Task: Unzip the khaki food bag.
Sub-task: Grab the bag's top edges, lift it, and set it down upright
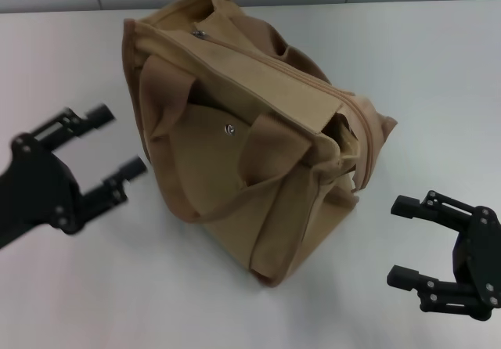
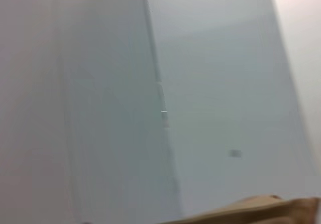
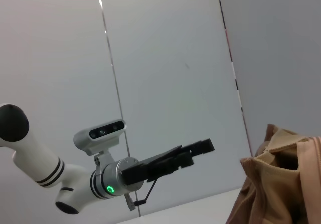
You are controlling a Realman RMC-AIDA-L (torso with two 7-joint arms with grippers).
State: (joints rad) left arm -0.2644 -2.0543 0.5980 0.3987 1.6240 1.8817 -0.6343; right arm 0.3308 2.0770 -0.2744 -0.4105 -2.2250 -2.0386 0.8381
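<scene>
Next, I grip the bag's side edge [image 1: 136, 75] near its silver pull at the bag's far end [image 1: 200, 34] with my left gripper and lift before unzipping, since the bag's crooked.
The khaki food bag [image 1: 250, 145] stands in the middle of the white table, boxy tan canvas with brown handles and a silver snap [image 1: 228, 130] on its front pocket. Its top zipper runs from the far end, where the silver pull [image 1: 199, 34] sits, to the near right corner, which gapes a little. My left gripper [image 1: 117, 142] is open, just left of the bag and apart from it. My right gripper [image 1: 399, 239] is open, low at the right, apart from the bag. The right wrist view shows the bag's edge [image 3: 281, 184] and the left gripper [image 3: 198, 148] farther off.
The white table [image 1: 407, 75] runs around the bag on all sides. A grey panelled wall [image 3: 165, 58] stands behind. The left wrist view shows mostly wall and a sliver of tan fabric [image 2: 261, 211].
</scene>
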